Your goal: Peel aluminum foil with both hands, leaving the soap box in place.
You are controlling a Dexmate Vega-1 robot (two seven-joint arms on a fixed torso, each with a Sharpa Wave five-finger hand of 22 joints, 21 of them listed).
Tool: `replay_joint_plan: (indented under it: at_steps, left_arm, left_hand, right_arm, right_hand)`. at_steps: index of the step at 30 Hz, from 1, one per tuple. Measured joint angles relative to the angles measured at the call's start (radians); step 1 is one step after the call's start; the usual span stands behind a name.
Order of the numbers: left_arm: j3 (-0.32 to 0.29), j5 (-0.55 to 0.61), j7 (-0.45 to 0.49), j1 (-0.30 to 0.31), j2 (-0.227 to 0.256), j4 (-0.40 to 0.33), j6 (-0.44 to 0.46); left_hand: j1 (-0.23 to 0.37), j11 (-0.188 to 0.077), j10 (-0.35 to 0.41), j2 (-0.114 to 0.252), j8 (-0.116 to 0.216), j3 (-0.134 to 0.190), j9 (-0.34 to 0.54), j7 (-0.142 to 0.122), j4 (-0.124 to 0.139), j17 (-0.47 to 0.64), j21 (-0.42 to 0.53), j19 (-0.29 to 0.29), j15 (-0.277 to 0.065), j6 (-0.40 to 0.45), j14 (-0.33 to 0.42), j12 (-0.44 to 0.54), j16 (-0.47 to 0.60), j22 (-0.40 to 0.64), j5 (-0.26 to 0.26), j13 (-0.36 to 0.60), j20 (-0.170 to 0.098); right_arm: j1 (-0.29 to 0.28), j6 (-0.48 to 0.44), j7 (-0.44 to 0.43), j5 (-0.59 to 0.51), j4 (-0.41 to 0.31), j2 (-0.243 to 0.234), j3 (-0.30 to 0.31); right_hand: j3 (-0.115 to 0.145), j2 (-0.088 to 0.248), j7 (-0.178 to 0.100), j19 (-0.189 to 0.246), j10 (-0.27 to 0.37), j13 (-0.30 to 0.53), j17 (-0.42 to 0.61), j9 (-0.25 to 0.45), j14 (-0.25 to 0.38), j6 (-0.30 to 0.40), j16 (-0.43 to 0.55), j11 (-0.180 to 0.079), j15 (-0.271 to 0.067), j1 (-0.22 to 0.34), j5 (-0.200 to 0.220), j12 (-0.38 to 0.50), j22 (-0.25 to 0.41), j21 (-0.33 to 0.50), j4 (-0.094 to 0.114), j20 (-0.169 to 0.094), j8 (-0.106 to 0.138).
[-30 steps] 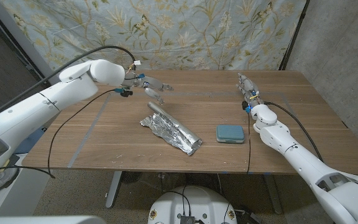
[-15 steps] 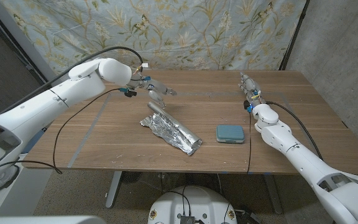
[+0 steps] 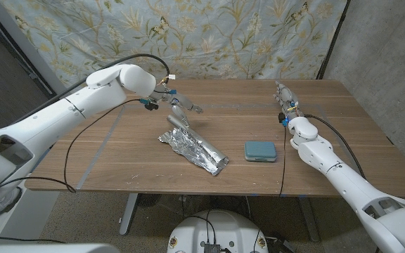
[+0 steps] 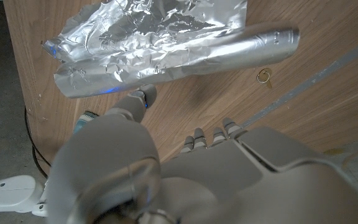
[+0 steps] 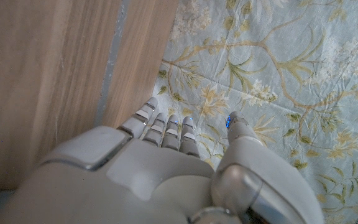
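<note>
I expect the straight tube (image 3: 201, 141) to stay stiff and bring the crumpled sheet (image 3: 187, 147) along when I lift the foil, because the sheet runs into the tube.
A crumpled sheet of aluminum foil (image 3: 193, 147) lies at the table's middle, with a rolled tube-like end pointing away from me. In the left wrist view the foil (image 4: 160, 43) shows just beyond the fingers (image 4: 211, 134). My left hand (image 3: 181, 105) hovers over the foil's far end, fingers spread and holding nothing. The teal soap box (image 3: 260, 150) sits bare on the wood, right of the foil. My right hand (image 3: 285, 99) stands at the far right of the table, well behind the soap box; its fingers (image 5: 165, 127) are extended and hold nothing.
The wooden table (image 3: 336, 133) has grey tape lines (image 3: 100, 151) on its left part. A floral curtain (image 3: 223, 35) hangs behind the far edge. A black cable (image 3: 83, 133) trails from my left arm across the table's left side. A small brass-coloured object (image 4: 264, 76) lies beside the foil tube.
My left arm has swung to the right, bringing its hand over the foil's far end. The right hand, the foil and the soap box have hardly moved.
</note>
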Motion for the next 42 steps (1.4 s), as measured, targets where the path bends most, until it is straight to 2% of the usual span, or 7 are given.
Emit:
replay_joint_plan:
  at_steps: [4,19,42]
  left_arm:
    - [0.0,0.01,0.0,0.009,0.008,-0.016,0.007]
    - [-0.044,0.069,0.052,0.086,0.063,-0.116,0.036]
    - [-0.057,0.176,0.096,0.144,0.074,-0.143,-0.002]
  left_hand:
    - [0.001,0.0,0.0,0.001,0.0,0.0,0.0,0.011,0.0,0.0,0.0,-0.007,0.0,0.0,0.0,0.0,0.0,0.0,0.0,0.005,-0.001]
    - [0.012,0.003,0.004,0.004,0.0,-0.007,0.0,0.01,-0.001,0.0,0.0,-0.014,0.0,0.0,0.0,0.007,0.0,0.0,0.008,0.022,0.003]
    - [0.032,0.003,0.004,0.009,0.005,-0.014,0.009,0.01,-0.003,0.0,0.005,-0.031,0.0,0.0,0.0,0.018,0.0,0.004,0.021,0.045,-0.004]
  right_arm:
    - [-0.005,-0.005,-0.007,0.001,-0.011,-0.004,0.003]
    - [-0.024,-0.026,-0.036,0.0,-0.061,-0.014,0.009]
    - [-0.045,-0.03,-0.069,-0.005,-0.085,-0.006,0.015]
  right_hand:
    - [0.0,0.0,0.003,0.0,0.0,0.0,0.0,0.0,-0.003,-0.003,0.0,0.0,0.003,0.0,0.0,0.0,0.0,0.0,0.0,0.0,0.0]
    - [-0.004,0.0,0.003,-0.015,-0.016,0.0,0.0,0.0,-0.018,-0.014,0.0,0.002,0.007,0.0,0.0,0.0,0.0,-0.004,-0.004,-0.004,0.0]
    - [-0.004,0.0,0.007,-0.029,-0.038,0.0,0.0,0.0,-0.034,-0.029,0.0,0.004,0.009,0.0,0.0,0.0,0.0,-0.004,-0.004,0.0,0.0]
